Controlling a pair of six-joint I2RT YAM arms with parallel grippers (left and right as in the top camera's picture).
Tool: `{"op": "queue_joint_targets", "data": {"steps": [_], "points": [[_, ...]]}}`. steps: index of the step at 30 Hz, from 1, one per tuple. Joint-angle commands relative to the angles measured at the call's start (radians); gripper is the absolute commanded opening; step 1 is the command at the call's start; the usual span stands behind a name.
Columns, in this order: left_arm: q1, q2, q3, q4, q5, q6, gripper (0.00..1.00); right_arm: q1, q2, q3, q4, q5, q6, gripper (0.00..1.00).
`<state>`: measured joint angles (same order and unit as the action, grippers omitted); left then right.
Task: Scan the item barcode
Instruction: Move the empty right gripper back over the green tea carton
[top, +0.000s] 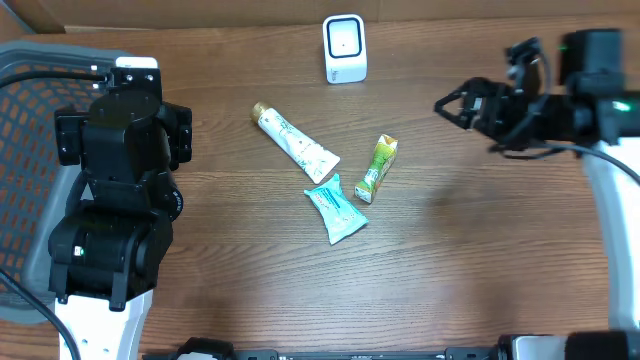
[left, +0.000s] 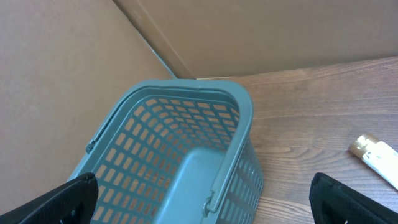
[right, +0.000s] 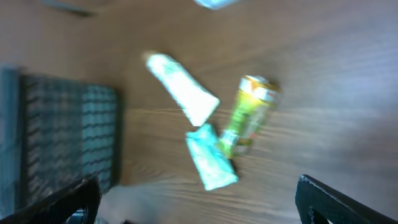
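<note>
The robot's right gripper keeps moving in until its fingers close across the green-yellow packet's yellow end (top: 386, 147), since that yellow end lies clear of the tube and sachet.
Three items lie mid-table: a white tube (top: 295, 143) with a gold cap, a green-yellow packet (top: 377, 168) and a teal sachet (top: 337, 208). A white scanner (top: 345, 48) stands at the back centre. My right gripper (top: 452, 106) hovers to the right of the items, open and empty. Its wrist view is blurred but shows the tube (right: 181, 89), the packet (right: 250, 116) and the sachet (right: 211, 157) ahead of its wide-apart fingers (right: 199, 200). My left gripper (left: 202, 200) is open and empty above the basket (left: 180, 124). The tube's cap (left: 364, 145) shows at the right.
A teal-grey mesh basket (top: 30, 100) sits at the table's left edge, under the left arm (top: 120, 200). A cardboard wall (left: 261, 31) backs the table. Bare wood (top: 480, 260) lies in front of the items.
</note>
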<state>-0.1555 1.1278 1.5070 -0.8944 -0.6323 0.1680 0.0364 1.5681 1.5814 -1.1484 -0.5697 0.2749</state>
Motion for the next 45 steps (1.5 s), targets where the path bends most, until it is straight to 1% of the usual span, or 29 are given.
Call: {"op": "queue_joint_targets", "data": {"steps": [1,6,12,16,18,24,28,39,45], "points": [[0.0,-0.009,0.001,0.004,0.002,0.008,1.0,0.079,0.077,-0.011,0.03,0.22,0.174,1.0],[0.0,-0.009,0.001,0.004,0.002,0.008,0.99,0.156,0.197,-0.011,0.077,0.285,0.306,1.0],[0.0,-0.009,0.001,0.004,0.002,0.008,0.99,0.208,0.296,-0.011,0.109,0.29,0.384,1.0],[0.0,-0.009,0.001,0.003,0.002,0.008,1.0,0.244,0.324,-0.011,0.152,0.332,0.385,1.0],[0.0,-0.009,0.001,0.002,0.002,0.008,1.0,0.264,0.339,-0.011,0.169,0.369,0.409,1.0],[0.0,-0.009,0.001,0.001,0.002,0.008,1.0,0.296,0.381,-0.011,0.214,0.372,0.411,1.0],[0.0,-0.009,0.001,0.001,0.002,0.008,1.0,0.307,0.415,-0.011,0.226,0.375,0.436,1.0],[0.0,-0.009,0.001,0.001,0.002,0.008,1.0,0.311,0.516,-0.011,0.262,0.416,0.433,1.0],[0.0,-0.009,0.001,0.001,0.002,0.008,1.0,0.312,0.536,-0.011,0.281,0.413,0.432,1.0]]}}
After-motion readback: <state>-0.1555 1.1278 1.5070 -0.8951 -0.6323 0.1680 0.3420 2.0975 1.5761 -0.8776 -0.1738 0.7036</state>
